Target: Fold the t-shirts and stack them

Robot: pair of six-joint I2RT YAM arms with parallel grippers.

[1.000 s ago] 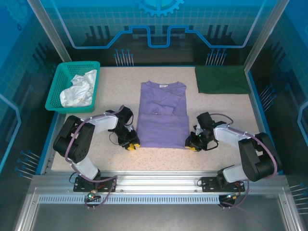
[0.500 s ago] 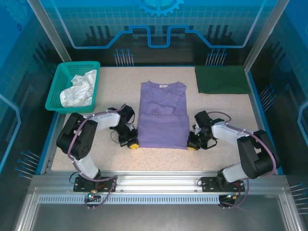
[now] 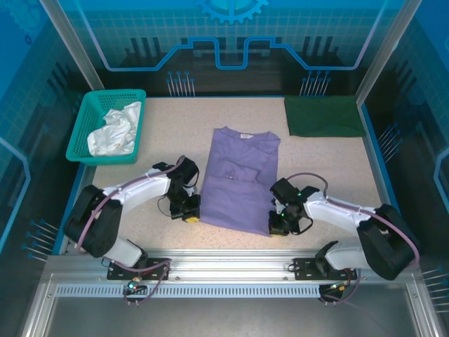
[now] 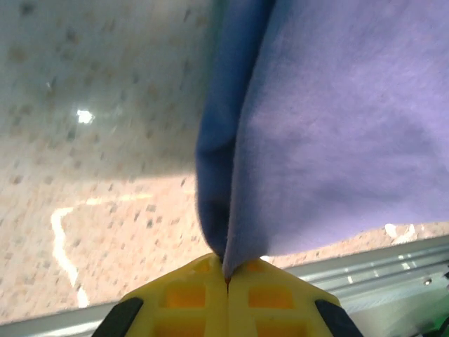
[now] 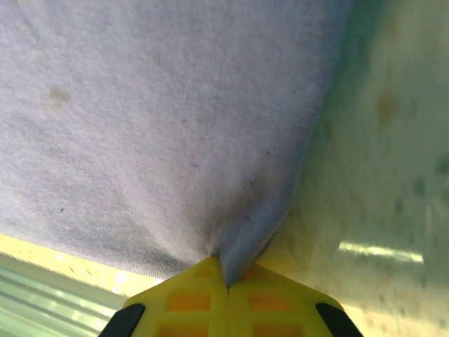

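Note:
The lavender-purple t-shirt's hem (image 3: 235,228) runs straight from my left gripper to my right gripper, so I carry on with both grippers toward the t-shirt's collar (image 3: 245,135) and let go there.
A lavender-purple t-shirt (image 3: 238,179) lies partly folded in the middle of the table, collar toward the back, turned slightly askew. My left gripper (image 3: 189,217) is shut on its near left corner; the left wrist view has the cloth (image 4: 330,133) pinched between the yellow fingers (image 4: 189,295). At the near right corner my right gripper (image 3: 275,228) is shut on the hem, where purple cloth (image 5: 161,126) runs into the closed yellow fingers (image 5: 270,298). A dark green t-shirt (image 3: 324,116) lies folded flat at the back right.
A teal mesh basket (image 3: 83,140) holding crumpled white cloth (image 3: 116,131) stands at the back left. The metal rail (image 3: 224,263) runs along the near table edge, close behind both grippers. Bare speckled tabletop (image 3: 175,119) lies between basket and shirt.
Both grippers closed on the purple shirt's near corners and pulled it toward the near edge. The shirt slid nearer and rotated a little, its collar now farther from the back.

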